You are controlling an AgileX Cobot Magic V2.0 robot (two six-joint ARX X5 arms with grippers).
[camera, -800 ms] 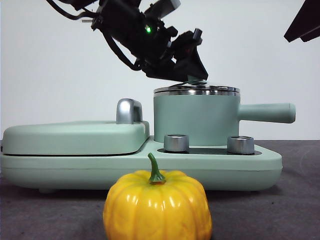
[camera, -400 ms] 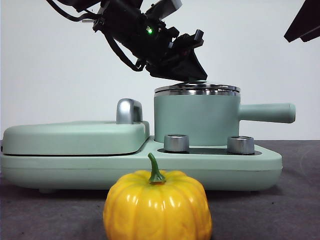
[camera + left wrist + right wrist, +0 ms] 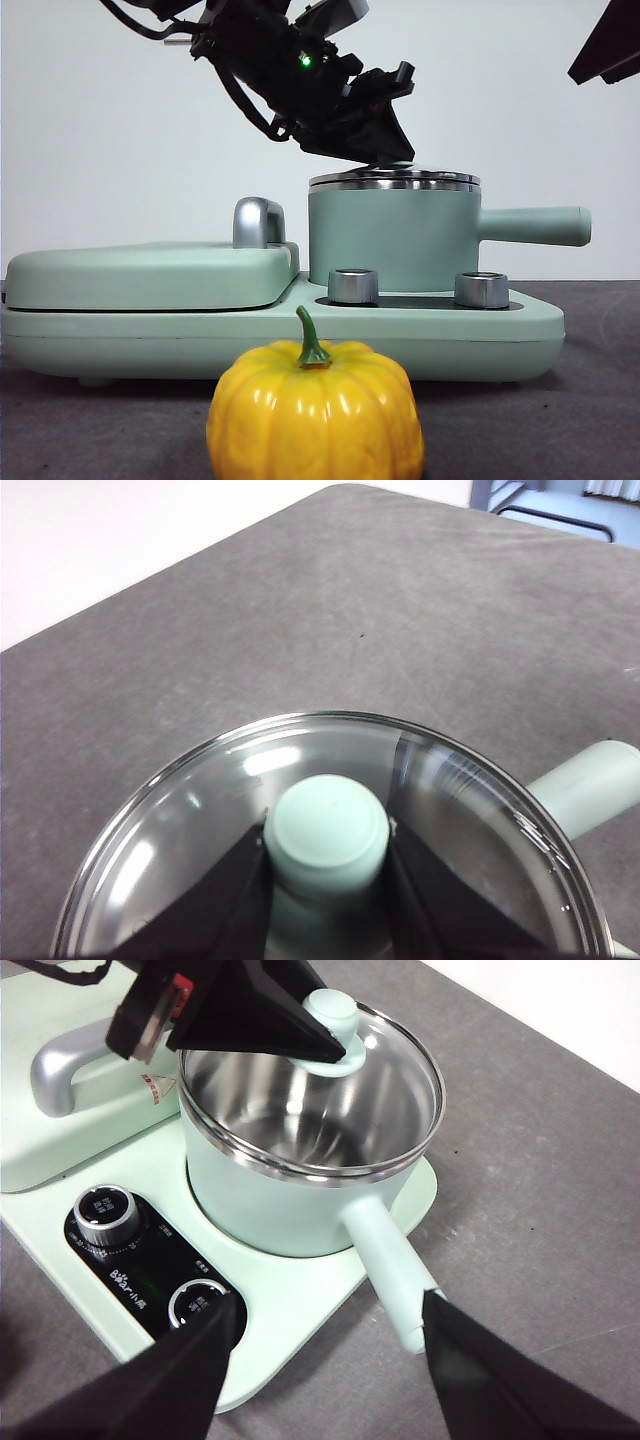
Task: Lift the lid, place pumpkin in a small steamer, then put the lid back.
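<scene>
The yellow-orange pumpkin [image 3: 316,415] will sit completely below the pot's rim when the robot lowers it in, because the empty steel pot [image 3: 300,1125] is deep and wide.
The glass lid [image 3: 395,180] with its mint-green knob [image 3: 327,825] sits on the small steamer [image 3: 390,240], a mint-green pot with a long side handle [image 3: 535,225]. My left gripper [image 3: 388,150] comes down from the upper left and is shut on the knob, one jaw on each side. The right wrist view shows the same grip [image 3: 325,1045] over the lid [image 3: 400,1070] and the empty steel pot [image 3: 290,1200]. The yellow-orange pumpkin [image 3: 315,415] stands on the table in front. My right gripper [image 3: 330,1305] is open and empty above the pot's handle [image 3: 390,1270].
The pot stands on a wide mint-green appliance base [image 3: 300,340] with two metal knobs [image 3: 352,285] [image 3: 481,289]. A flat griddle cover [image 3: 150,275] with a steel handle [image 3: 258,222] lies to its left. The right arm shows as a black tip [image 3: 605,45] at the top right.
My left gripper has closed on the knob. The lid still rests on the pot. The pumpkin has not moved.
</scene>
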